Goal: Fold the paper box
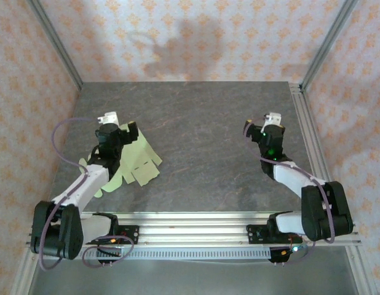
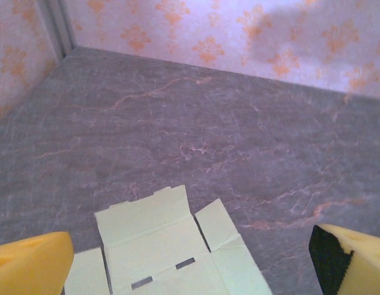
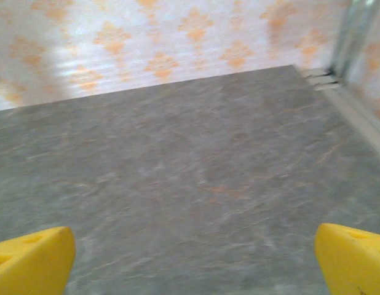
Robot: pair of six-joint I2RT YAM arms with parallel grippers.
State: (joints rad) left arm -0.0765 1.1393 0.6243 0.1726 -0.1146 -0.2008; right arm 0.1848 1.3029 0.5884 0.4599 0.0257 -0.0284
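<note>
My open right gripper keeps moving across and closes on the paper box's straight edge [image 1: 150, 146], as the table is clear [image 1: 202, 144] up to that edge.
The paper box [image 1: 139, 161] is a pale green flat die-cut sheet with flaps and tabs, lying on the left part of the table. My left gripper [image 1: 120, 132] hovers over the sheet's far end, open, with nothing between its yellow fingers [image 2: 31, 263]. In the left wrist view the paper box [image 2: 162, 246] lies low between the jaws, showing two small slots. My right gripper [image 1: 264, 127] hangs over bare table at the right, open and empty, its yellow fingertips [image 3: 31, 261] far apart.
The dark marbled table [image 1: 202, 123] has patterned walls behind and at both sides. A metal rail [image 1: 308, 126] runs along its right edge and an aluminium frame [image 1: 196, 224] along the near edge by the arm bases.
</note>
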